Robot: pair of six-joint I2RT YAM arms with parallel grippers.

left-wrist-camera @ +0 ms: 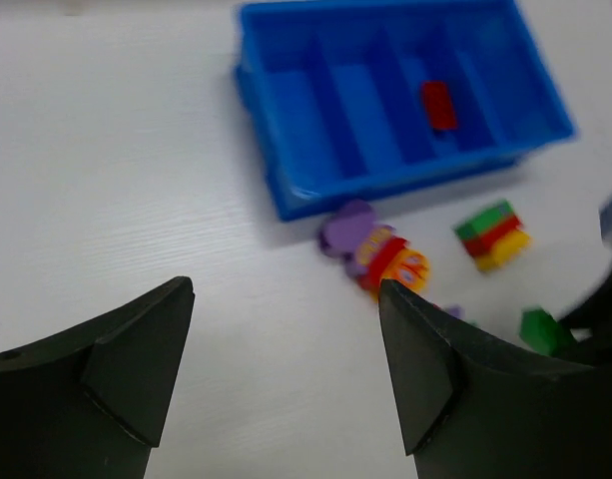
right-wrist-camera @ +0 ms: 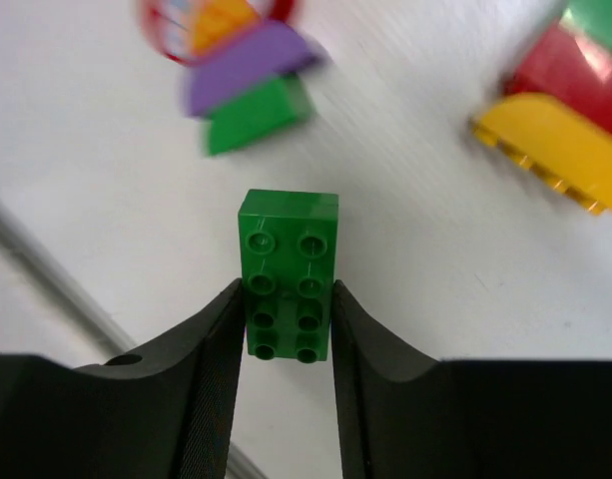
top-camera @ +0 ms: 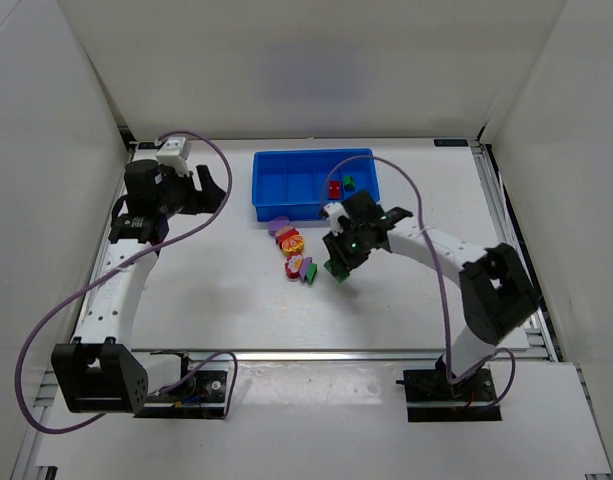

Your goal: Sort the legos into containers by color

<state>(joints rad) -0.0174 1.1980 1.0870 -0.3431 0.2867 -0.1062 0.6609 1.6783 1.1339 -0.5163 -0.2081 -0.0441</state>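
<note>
The far end of the green lego brick is left free by the robot's right gripper, so the left gripper should keep moving toward that end until it closes there.
My right gripper is shut on a green lego brick, its studs facing the camera, just above the table; from above this gripper sits right of the loose pile. The blue tray of containers holds a red lego and a green one in its right compartments. Purple, orange and red legos lie in front of the tray. My left gripper is open and empty, hovering left of the tray, away from the pile.
A green-red-yellow stack lies right of the purple lego; in the right wrist view this stack is at upper right and a purple-and-green piece at upper left. White walls enclose the table. A metal rail runs along the near edge.
</note>
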